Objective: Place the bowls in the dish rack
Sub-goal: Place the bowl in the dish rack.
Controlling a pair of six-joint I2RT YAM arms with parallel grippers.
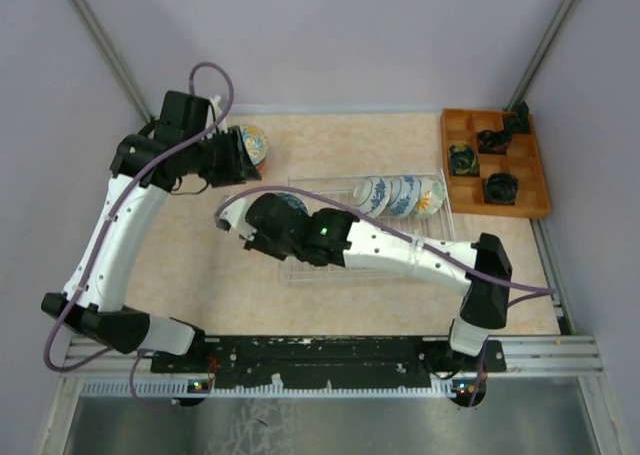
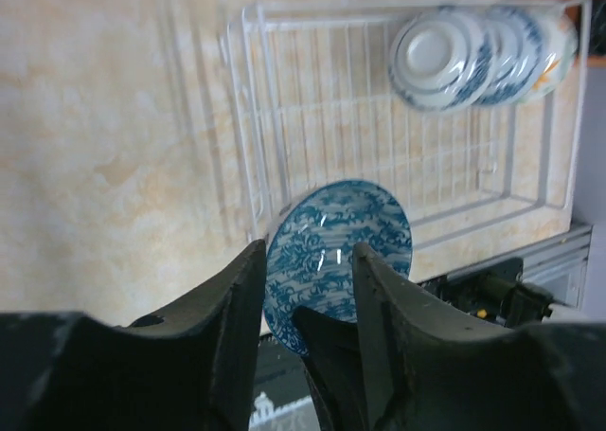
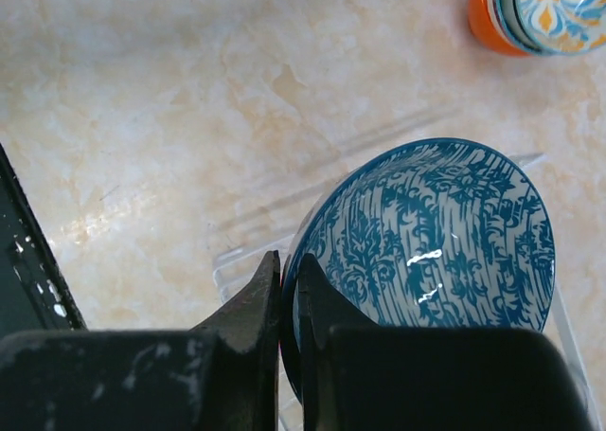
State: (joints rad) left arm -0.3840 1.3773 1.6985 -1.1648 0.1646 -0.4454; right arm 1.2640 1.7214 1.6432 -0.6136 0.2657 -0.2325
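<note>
The blue-patterned bowl (image 2: 333, 230) hangs slanted at the rack's end, so my right gripper should swing back to turn it on edge and bring it toward the standing bowls (image 1: 374, 195).
My right gripper (image 1: 278, 215) (image 3: 289, 260) is shut on the rim of a blue-patterned bowl (image 1: 292, 203) (image 3: 436, 242) and holds it tilted over the left end of the pale wire dish rack (image 1: 440, 237) (image 2: 312, 99) (image 3: 237, 251). Three patterned bowls (image 1: 402, 195) (image 2: 478, 43) stand on edge in a row at the rack's far right. An orange-sided bowl (image 1: 254, 143) (image 3: 535, 9) sits on the table just left of the rack's far corner. My left gripper (image 1: 238, 155) (image 2: 308, 251) is open and empty beside it, looking down at the held bowl (image 2: 336, 251).
An orange wooden compartment tray (image 1: 540, 207) with black items (image 1: 500, 187) stands at the back right, right of the rack. The right arm lies across the front of the rack. A black rail (image 1: 330, 350) runs along the near table edge.
</note>
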